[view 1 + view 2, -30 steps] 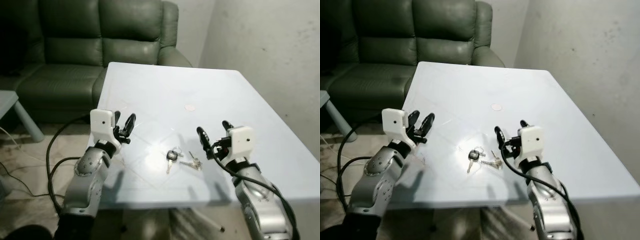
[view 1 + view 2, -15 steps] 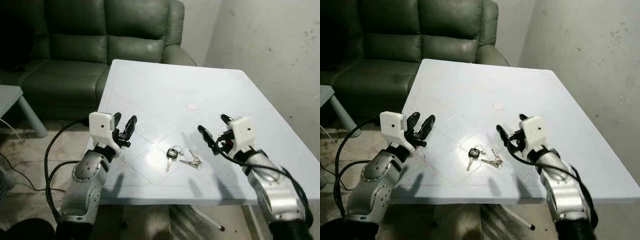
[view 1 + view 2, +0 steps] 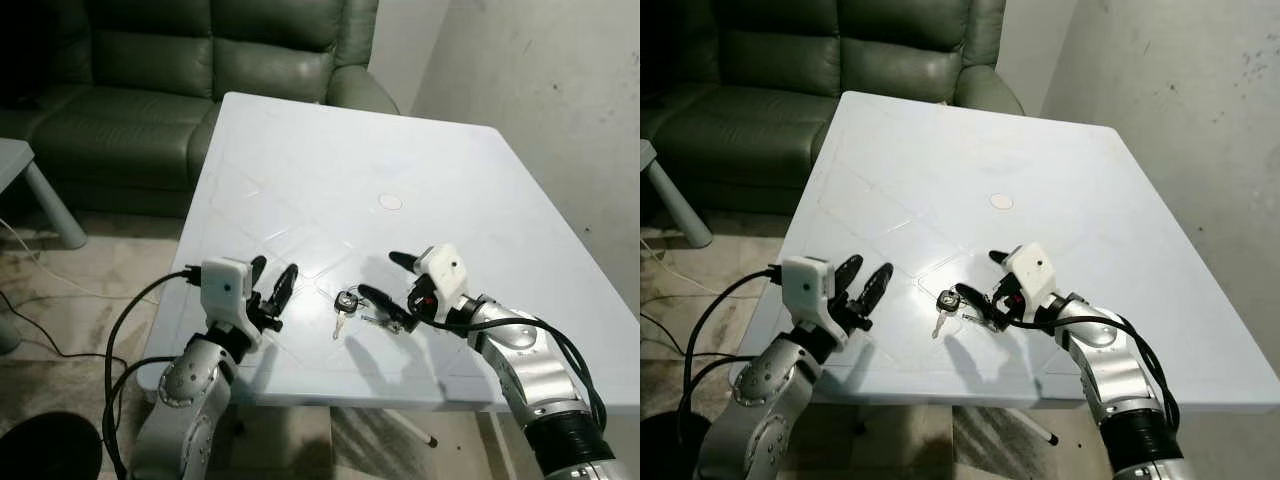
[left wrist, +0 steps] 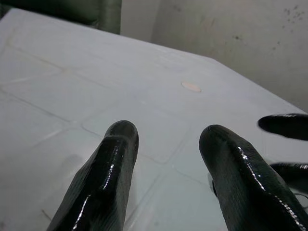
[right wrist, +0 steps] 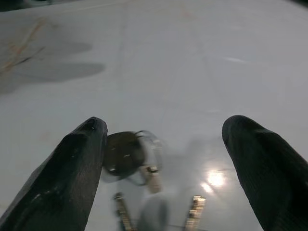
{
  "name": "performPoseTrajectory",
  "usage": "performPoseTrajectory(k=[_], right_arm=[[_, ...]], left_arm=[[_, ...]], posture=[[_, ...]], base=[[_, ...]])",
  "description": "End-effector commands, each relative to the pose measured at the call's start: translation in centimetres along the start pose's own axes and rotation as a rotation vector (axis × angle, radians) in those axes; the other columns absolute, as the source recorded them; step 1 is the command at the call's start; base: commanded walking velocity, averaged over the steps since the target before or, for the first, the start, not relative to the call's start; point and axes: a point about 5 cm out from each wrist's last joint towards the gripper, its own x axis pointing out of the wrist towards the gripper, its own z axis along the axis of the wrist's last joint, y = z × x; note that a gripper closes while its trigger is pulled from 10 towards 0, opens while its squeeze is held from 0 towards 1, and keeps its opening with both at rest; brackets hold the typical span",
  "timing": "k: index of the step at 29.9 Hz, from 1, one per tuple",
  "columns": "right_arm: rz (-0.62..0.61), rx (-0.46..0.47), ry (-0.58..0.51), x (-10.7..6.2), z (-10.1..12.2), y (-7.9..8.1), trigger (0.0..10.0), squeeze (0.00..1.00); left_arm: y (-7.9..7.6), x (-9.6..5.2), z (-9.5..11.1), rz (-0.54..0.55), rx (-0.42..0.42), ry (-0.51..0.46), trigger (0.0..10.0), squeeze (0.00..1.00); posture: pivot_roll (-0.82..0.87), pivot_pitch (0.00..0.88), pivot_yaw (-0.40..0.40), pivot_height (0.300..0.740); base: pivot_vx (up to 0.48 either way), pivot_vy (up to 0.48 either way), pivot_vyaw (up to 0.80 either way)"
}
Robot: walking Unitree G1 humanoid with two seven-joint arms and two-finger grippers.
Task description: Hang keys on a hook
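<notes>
I expect the silver keys [image 3: 380, 322] to stay behind when I lift the black-headed key [image 5: 152, 143], because they lie apart from the ring on that key.
A bunch of keys [image 3: 346, 304], one black-headed on a ring and two small silver ones, lies flat on the white table [image 3: 300, 170] near its front edge. My right gripper [image 3: 388, 280] is open just to the right of the keys, its lower finger reaching over the silver ones. In the right wrist view the keys [image 5: 126, 155] lie between and just beyond the two spread fingers [image 5: 79, 163]. My left gripper [image 3: 272, 284] hovers open over the table to the left of the keys, holding nothing. No hook can be seen.
A small round disc [image 3: 391, 202] lies on the table beyond the keys. A dark green sofa [image 3: 200, 60] stands behind the table and a bare wall [image 3: 560, 90] runs along its right side. A low side table [image 3: 25, 170] and a black cable [image 3: 40, 350] are at the left.
My right gripper has moved left and down to the keys, its open fingers now just over and beside them. The camera has shifted, looking more steeply down. The keys have not moved.
</notes>
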Motion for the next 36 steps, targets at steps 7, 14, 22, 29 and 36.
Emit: performPoseTrajectory(k=[7,14,22,29,36], right_arm=[[0.041,0.014,0.003,0.9,0.1,0.2,10.0,0.0],[0.077,0.051,-0.013,1.8,0.3,0.7,8.3,0.0],[0.114,0.068,-0.022,2.0,0.3,0.8,0.0,0.0],[0.097,0.078,-0.023,2.1,0.3,0.5,0.0,0.0],[0.089,0.074,-0.018,1.9,0.1,0.4,0.0,0.0]], left_arm=[[-0.8,-0.5,0.3,0.003,-0.007,0.01,10.0,0.0],[-0.9,-0.7,0.4,0.01,-0.014,0.016,10.0,0.0],[-0.9,-0.9,0.4,0.024,-0.019,0.023,10.0,0.0],[-0.9,-1.0,0.4,0.027,-0.02,0.027,10.0,0.0],[-1.0,-1.1,0.4,0.028,-0.025,0.028,10.0,0.0]], posture=[[0.01,0.156,-0.152,0.74],[0.02,0.166,-0.155,0.74],[0.02,0.171,-0.159,0.74],[0.02,0.173,-0.16,0.74],[0.02,0.173,-0.159,0.74]], base=[[0.0,0.0,0.0],[0.0,0.0,0.0],[0.0,0.0,0.0],[0.0,0.0,0.0],[0.0,0.0,0.0]])
